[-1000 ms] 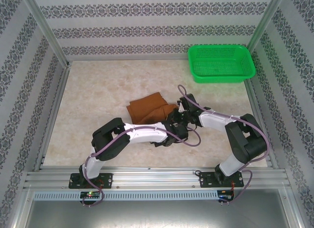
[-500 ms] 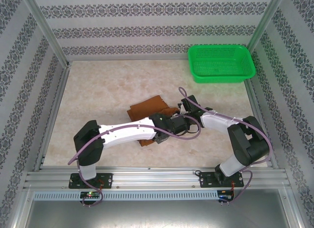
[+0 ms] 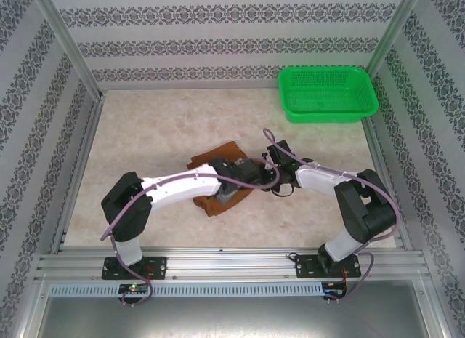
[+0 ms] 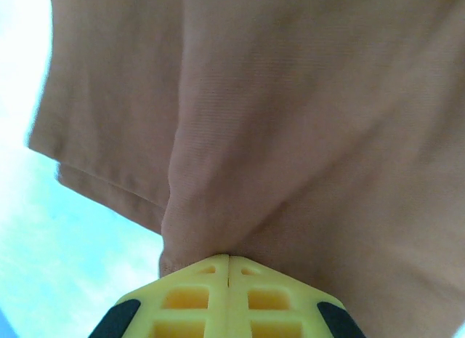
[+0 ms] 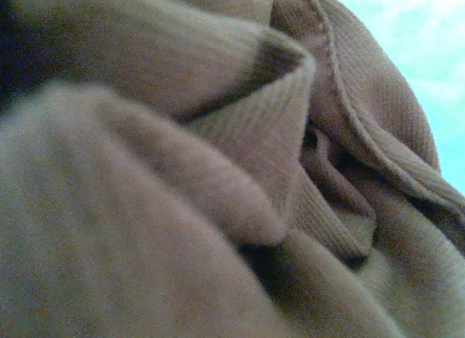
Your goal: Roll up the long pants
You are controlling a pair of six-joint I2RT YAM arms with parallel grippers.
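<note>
My left gripper is closed on nothing over the pants (image 4: 171,229), off the pants' side edge (image 3: 245,195) at my right gripper. It should open, then grab that edge for rolling.
The brown cloth lies bunched in the middle of the table, partly hidden under my left arm. My left gripper (image 3: 231,195) is over the cloth's near edge. In the left wrist view its yellow fingers (image 4: 196,280) meet, with nothing pinched between them and the cloth (image 4: 290,134) lying beyond the tips (image 4: 229,258). My right gripper (image 3: 270,167) sits at the cloth's right edge. Folds and a ribbed hem of the cloth (image 5: 276,134) crowd the right wrist view, and its fingers are hidden.
A green mesh basket (image 3: 328,94) stands at the back right corner. Patterned walls and metal frame rails (image 3: 232,264) close in the beige tabletop (image 3: 145,134). Purple cables loop off both arms near the cloth.
My left arm has swung left, its elbow now farther left and its wrist over the cloth. More of the cloth's near part now shows, with a fold at the near side. The right arm barely moved.
</note>
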